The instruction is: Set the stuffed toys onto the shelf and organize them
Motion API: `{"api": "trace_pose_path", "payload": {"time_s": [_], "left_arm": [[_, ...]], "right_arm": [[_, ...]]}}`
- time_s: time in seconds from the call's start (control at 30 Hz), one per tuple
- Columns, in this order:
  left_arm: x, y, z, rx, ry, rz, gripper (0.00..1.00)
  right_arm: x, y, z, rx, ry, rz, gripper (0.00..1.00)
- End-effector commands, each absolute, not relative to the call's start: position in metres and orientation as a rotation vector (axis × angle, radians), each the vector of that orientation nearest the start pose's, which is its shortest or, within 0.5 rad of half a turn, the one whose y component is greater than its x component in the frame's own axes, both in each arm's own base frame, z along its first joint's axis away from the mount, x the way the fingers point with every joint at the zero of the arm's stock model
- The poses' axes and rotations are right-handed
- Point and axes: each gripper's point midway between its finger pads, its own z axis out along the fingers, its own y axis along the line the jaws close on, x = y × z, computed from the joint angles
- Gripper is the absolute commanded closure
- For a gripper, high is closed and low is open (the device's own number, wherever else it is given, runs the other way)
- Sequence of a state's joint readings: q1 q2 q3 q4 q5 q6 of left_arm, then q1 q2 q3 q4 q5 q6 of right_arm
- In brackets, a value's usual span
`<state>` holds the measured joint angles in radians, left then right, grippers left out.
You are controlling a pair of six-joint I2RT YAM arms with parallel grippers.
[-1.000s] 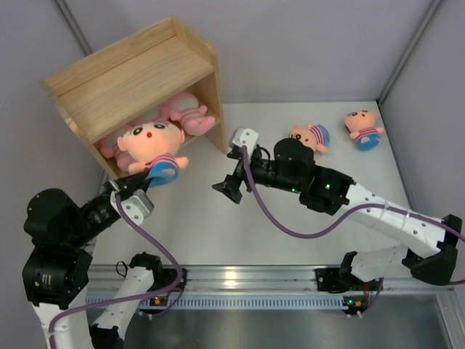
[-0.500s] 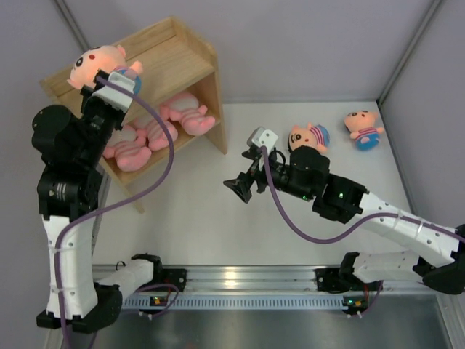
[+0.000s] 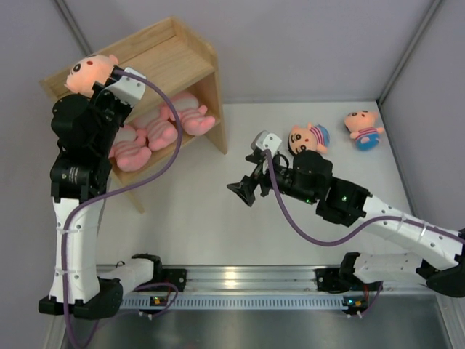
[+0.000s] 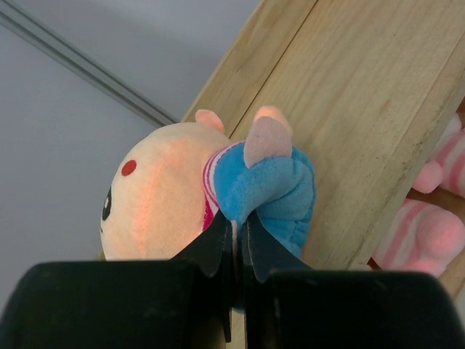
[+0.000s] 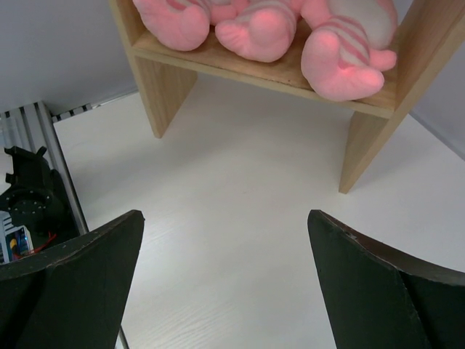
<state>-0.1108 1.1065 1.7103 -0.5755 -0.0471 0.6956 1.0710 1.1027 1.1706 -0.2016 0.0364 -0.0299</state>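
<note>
The nearer doll is lying far across from the shelf. So my right gripper should bring it halfway, and my left gripper should take it there by its head.
My left gripper is shut on the blue bottom of a peach-headed doll and holds it over the left end of the wooden shelf's top board; the left wrist view shows the doll pinched at its blue cloth. Three pink striped animals lie in the lower tier, also seen in the right wrist view. Two more dolls lie on the table at the back right, one behind my right arm, one near the right wall. My right gripper is open and empty above the table.
The white table lies between the shelf and my right arm. Grey walls close in the back and right. A metal rail runs along the near edge with both arm bases.
My left arm lifted the doll from in front of the lower tier up to the shelf's top board. My right gripper drew back slightly to the right, still open.
</note>
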Motion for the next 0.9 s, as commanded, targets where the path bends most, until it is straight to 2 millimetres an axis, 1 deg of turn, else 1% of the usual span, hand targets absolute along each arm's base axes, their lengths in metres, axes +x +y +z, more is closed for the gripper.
{"api": "trace_pose_path", "payload": {"time_s": [0.0,0.03,0.1,0.13,0.17,0.2,0.27,0.37,0.4,0.47,0.5,0.57,0.6,0.63,0.67,0.7,0.73,0.77,0.8,0.83,0.87], "left_arm": [[0.314,0.012,0.532,0.529,1.399,0.582,1.00],[0.309,0.015,0.535,0.518,1.393,0.595,1.00],[0.306,0.016,0.532,0.521,1.396,0.602,0.99],[0.302,0.015,0.531,0.537,1.389,0.600,0.95],[0.302,0.015,0.525,0.551,1.399,0.605,0.84],[0.302,0.015,0.524,0.552,1.401,0.607,0.77],[0.300,0.018,0.521,0.539,1.413,0.619,0.69],[0.296,0.025,0.519,0.514,1.425,0.643,0.65],[0.294,0.026,0.522,0.507,1.420,0.647,0.63],[0.290,0.027,0.522,0.502,1.417,0.650,0.59],[0.288,0.026,0.523,0.504,1.411,0.650,0.52],[0.287,0.026,0.522,0.509,1.411,0.647,0.46],[0.287,0.025,0.523,0.508,1.409,0.645,0.41],[0.287,0.025,0.523,0.506,1.406,0.642,0.40],[0.285,0.024,0.526,0.503,1.398,0.637,0.39],[0.284,0.022,0.528,0.510,1.389,0.626,0.37],[0.283,0.021,0.529,0.513,1.383,0.622,0.31],[0.281,0.020,0.533,0.510,1.373,0.615,0.28],[0.281,0.018,0.534,0.515,1.366,0.603,0.25],[0.277,0.016,0.538,0.513,1.352,0.592,0.17],[0.274,0.014,0.540,0.512,1.341,0.574,0.11]], "right_arm": [[0.190,0.324,0.368,-0.841,1.476,0.759,0.05],[0.190,0.324,0.366,-0.843,1.480,0.757,0.05],[0.189,0.325,0.364,-0.849,1.480,0.761,0.05],[0.188,0.326,0.363,-0.855,1.479,0.767,0.05],[0.186,0.326,0.363,-0.860,1.478,0.774,0.05],[0.186,0.328,0.361,-0.865,1.479,0.777,0.04],[0.185,0.329,0.363,-0.868,1.475,0.788,0.04],[0.185,0.329,0.361,-0.870,1.476,0.791,0.04],[0.184,0.330,0.360,-0.871,1.476,0.792,0.04],[0.184,0.330,0.360,-0.873,1.477,0.793,0.04],[0.184,0.330,0.360,-0.873,1.477,0.793,0.03],[0.185,0.330,0.360,-0.871,1.478,0.790,0.03],[0.186,0.329,0.360,-0.865,1.480,0.784,0.03],[0.191,0.327,0.360,-0.811,1.511,0.781,0.01],[0.195,0.326,0.353,-0.798,1.551,0.761,0.01],[0.199,0.324,0.356,-0.770,1.573,0.760,0.01],[0.206,0.320,0.353,-0.740,1.602,0.736,0.00],[0.217,0.314,0.344,-0.703,1.648,0.697,0.01],[0.223,0.310,0.345,-0.645,1.678,0.698,0.01],[0.231,0.303,0.341,-0.592,1.706,0.672,0.01],[0.245,0.290,0.340,-0.520,1.730,0.648,0.01]]}}
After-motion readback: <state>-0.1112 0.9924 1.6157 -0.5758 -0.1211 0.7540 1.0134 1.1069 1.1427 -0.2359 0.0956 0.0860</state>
